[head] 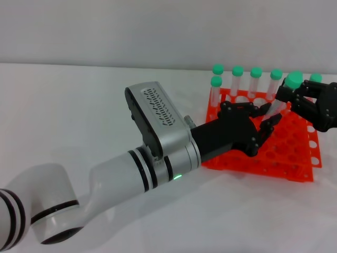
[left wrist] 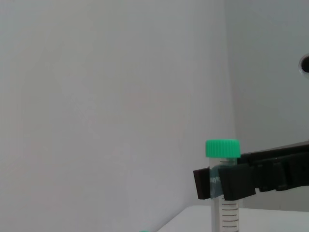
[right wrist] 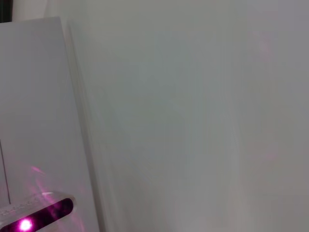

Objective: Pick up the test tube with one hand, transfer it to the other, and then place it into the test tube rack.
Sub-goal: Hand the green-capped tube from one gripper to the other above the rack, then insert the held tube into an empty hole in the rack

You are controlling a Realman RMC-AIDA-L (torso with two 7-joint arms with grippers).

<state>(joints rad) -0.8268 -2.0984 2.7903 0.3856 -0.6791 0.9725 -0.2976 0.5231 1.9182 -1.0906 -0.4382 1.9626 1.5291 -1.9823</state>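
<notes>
The rack's holes are partly covered by my left gripper, whose fingers are still closed on the test tube's lower end [head: 273, 110], so my left gripper should first open and then move back over the white table [head: 58, 126].
The test tube [head: 281, 97], clear with a green cap, hangs tilted above the orange test tube rack [head: 295, 158]. My right gripper [head: 301, 99], black, reaches in from the right edge and is shut on the tube just under its cap. The left wrist view shows this grip: black fingers [left wrist: 241, 180] clamp the tube [left wrist: 223, 164] below the cap. My left gripper [head: 267, 117], a black hand on the thick white arm, hovers over the rack with its fingers still closed on the tube's lower end. The right wrist view shows neither the tube nor the rack.
Several other green-capped tubes [head: 256, 79] stand upright along the rack's back rows, one more at the back left corner [head: 216, 87]. The rack sits on a white table [head: 63, 116] with a white wall behind it.
</notes>
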